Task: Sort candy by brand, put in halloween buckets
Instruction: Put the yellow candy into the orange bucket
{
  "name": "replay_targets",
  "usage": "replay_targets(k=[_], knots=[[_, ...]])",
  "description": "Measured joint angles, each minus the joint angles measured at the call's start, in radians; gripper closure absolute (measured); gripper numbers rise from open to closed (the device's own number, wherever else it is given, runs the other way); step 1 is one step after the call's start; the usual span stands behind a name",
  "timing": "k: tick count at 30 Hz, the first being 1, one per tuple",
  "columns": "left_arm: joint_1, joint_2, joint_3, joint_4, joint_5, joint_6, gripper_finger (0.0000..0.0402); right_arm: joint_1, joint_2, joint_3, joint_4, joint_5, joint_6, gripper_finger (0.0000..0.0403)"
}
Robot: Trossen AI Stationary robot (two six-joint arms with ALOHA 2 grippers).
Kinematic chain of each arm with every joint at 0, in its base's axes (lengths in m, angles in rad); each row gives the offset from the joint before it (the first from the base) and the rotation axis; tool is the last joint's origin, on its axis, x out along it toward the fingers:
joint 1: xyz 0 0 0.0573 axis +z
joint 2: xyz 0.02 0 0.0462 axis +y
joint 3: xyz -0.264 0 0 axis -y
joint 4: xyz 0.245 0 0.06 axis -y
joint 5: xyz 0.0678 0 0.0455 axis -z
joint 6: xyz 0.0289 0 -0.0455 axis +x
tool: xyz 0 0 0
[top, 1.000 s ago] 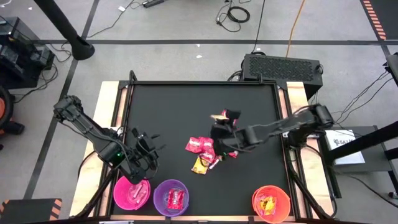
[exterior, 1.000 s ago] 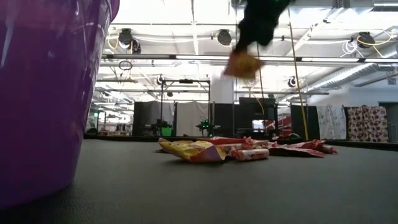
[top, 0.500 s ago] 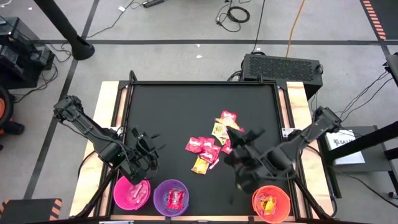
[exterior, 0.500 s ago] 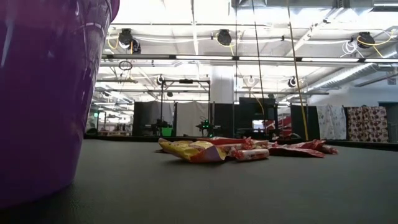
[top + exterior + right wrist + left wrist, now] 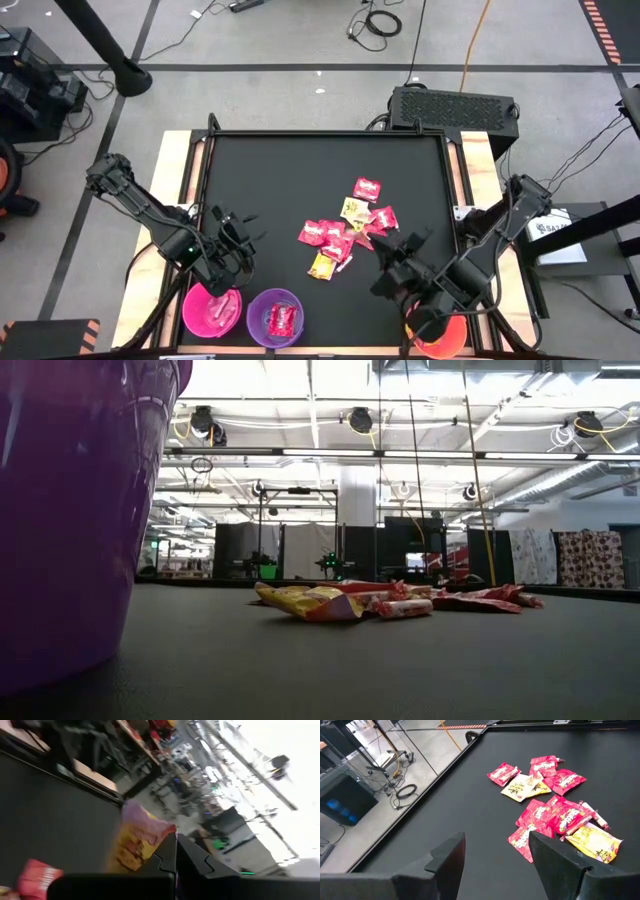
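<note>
The yellow packet (image 5: 134, 844) is held by one edge in my right gripper, clear of the pile. I should keep carrying it until it hangs over the orange bucket (image 5: 440, 344).
Candy packets, red, yellow and pale, lie in a loose pile (image 5: 345, 232) mid-table, also visible in the left wrist view (image 5: 555, 815) and the low view (image 5: 385, 600). Along the near edge stand the pink bucket (image 5: 212, 310), the purple bucket (image 5: 275, 316) (image 5: 70, 510) with red candy inside, and the orange bucket (image 5: 455, 340). My left gripper (image 5: 228, 262) (image 5: 497, 855) hangs open over the pink bucket's far rim. My right gripper (image 5: 420, 322) (image 5: 176, 840) is over the table just beyond the orange bucket, shut on a yellow candy packet (image 5: 140, 840). My right gripper pinches the yellow packet between its two fingers at one edge (image 5: 167, 834). The rest of the packet sticks out beyond the fingertips and is lifted clear of the table.
Raised black rails border the black table (image 5: 300, 170), and a dark box (image 5: 455, 108) stands beyond the far edge. The far strip of the table is bare black surface. My right arm covers most of the orange bucket. A red packet (image 5: 37, 875) shows below my right gripper.
My right gripper, holding the yellow packet, has swung from above the candy pile toward the table's near right corner and now stands over the table between the pile and the orange bucket. It has left the low view. The pile has stayed in place.
</note>
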Motion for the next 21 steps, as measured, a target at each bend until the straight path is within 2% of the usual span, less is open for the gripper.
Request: replay_targets(k=[4,13,18,21], knots=[[0.000,0.000,0.000,0.000,0.000,0.002,0.0175,0.006,-0.004,0.000,-0.017,-0.115,0.127,0.0403],[0.009,0.000,0.000,-0.003,-0.036,0.034,0.0175,0.012,-0.120,0.000,-0.237,-0.679,0.390,0.0403],[0.048,0.000,0.000,0.000,-0.040,0.032,0.0175,0.013,-0.196,0.000,-0.278,-0.942,0.482,0.0403],[0.071,0.000,0.000,0.008,-0.027,0.027,0.0175,0.017,-0.233,0.000,-0.327,-1.070,0.598,0.0403]])
